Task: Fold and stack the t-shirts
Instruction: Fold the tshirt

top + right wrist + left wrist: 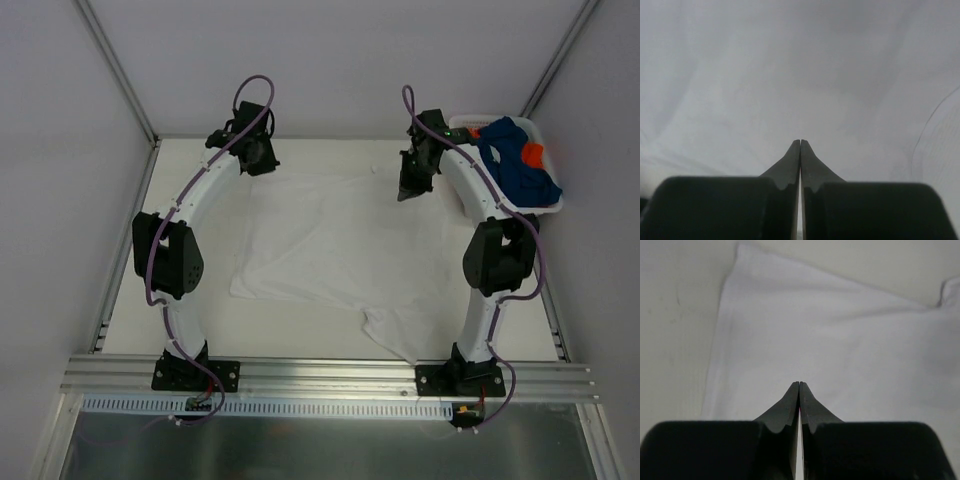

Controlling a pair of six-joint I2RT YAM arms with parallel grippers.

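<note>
The robot's left gripper is stretched out and the white t-shirt's far edge [312, 180] lies ahead of it, so both grippers should first grab the shirt's near edge [285, 296] and pull it closer.
A plain white t-shirt [330, 240] lies spread on the table, rumpled at its near right part. My left gripper [264, 165] is shut and empty, over the shirt's far left corner. In the left wrist view the closed tips [799, 384] hover above the white cloth [840, 330]. My right gripper [406, 193] is shut and empty, well above the shirt's far right part. In the right wrist view its tips [800, 142] are high above the cloth [790, 75]. A dark blue t-shirt [510, 165] and an orange one [533, 154] lie bunched in the basket.
The white plastic basket [556, 206] stands at the back right corner, right of the right arm. Grey walls and aluminium posts enclose the table on three sides. Bare table [675, 315] shows left of the shirt.
</note>
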